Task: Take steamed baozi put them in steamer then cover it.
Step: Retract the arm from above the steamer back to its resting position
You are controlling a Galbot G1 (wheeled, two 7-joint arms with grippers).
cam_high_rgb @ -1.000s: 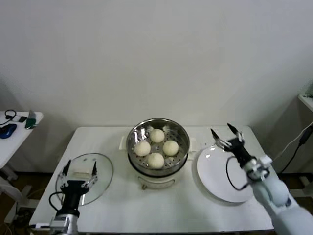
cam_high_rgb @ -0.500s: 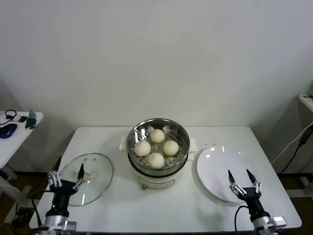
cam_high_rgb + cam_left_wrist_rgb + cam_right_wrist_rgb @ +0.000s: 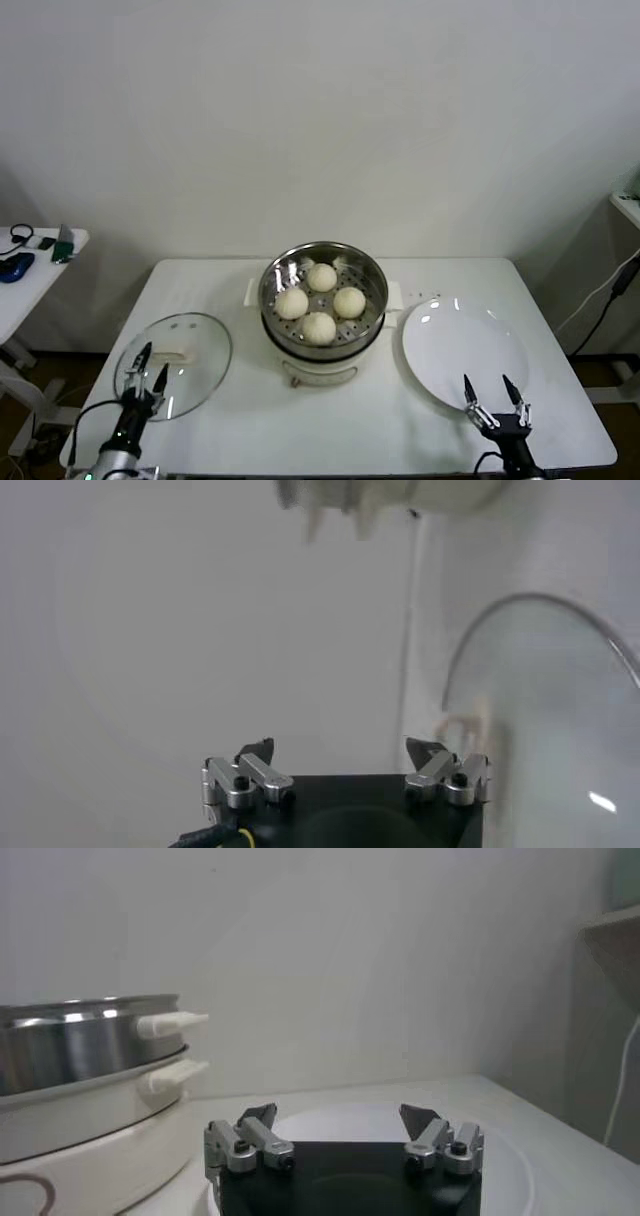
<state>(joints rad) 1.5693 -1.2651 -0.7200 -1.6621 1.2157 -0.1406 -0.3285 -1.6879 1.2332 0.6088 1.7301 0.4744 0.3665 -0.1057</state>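
I expect the clear glass cover (image 3: 190,374) to settle flush above the baozi when I lower it onto the steamer, because the baozi sit deep below the steamer's rim (image 3: 323,244).
Several cream-white baozi (image 3: 319,303) lie in the shiny steel steamer (image 3: 281,269) on its cream pot base at the table's middle. The steamer also shows in the right wrist view (image 3: 70,1038). The clear glass cover (image 3: 200,345) with its cream handle (image 3: 171,355) lies flat on the table at the left; it shows in the left wrist view (image 3: 550,690). My left gripper (image 3: 148,366) is open and empty, in the air above the cover's left part. My right gripper (image 3: 493,397) is open and empty at the near edge of the white plate.
A flat white plate (image 3: 440,345) lies right of the steamer and shows in the right wrist view (image 3: 350,1120). A small side table (image 3: 25,265) with dark items stands at the far left. The table's front edge is close to both grippers.
My right arm has pulled back from above the plate down to the table's front edge. My left gripper has dropped lower above the cover's left part. Baozi, steamer and cover have not moved.
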